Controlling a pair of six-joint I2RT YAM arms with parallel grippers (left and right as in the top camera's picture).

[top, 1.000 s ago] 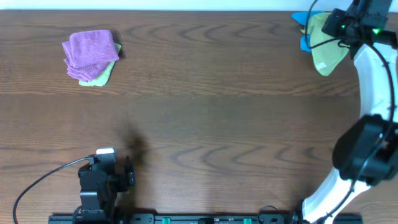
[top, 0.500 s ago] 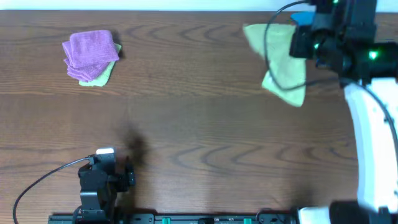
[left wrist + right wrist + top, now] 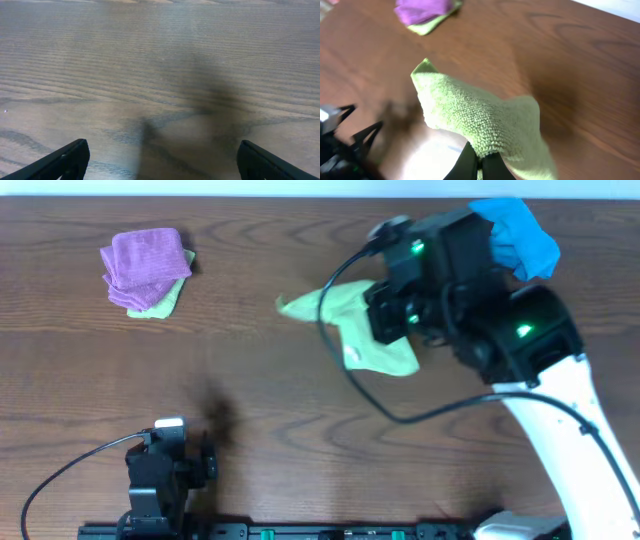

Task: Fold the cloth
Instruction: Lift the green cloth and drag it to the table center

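My right gripper should swing back and lay the cloth flat at the back middle before folding it, because the lime-green cloth hangs bunched with a corner trailing.
The lime-green cloth hangs bunched from my right gripper over the middle of the table, one corner trailing to the left. In the right wrist view the cloth is pinched between the shut black fingers. My left gripper rests near the front left edge, open and empty; in the left wrist view only its two wide-apart fingertips show over bare wood.
A purple cloth lies folded on a green one at the back left; it also shows in the right wrist view. A bright blue cloth lies at the back right. A cable loops by the left arm.
My right gripper has carried the lime-green cloth from the back right corner leftward and toward the table's middle. The blue cloth is now uncovered. The left arm has not moved.
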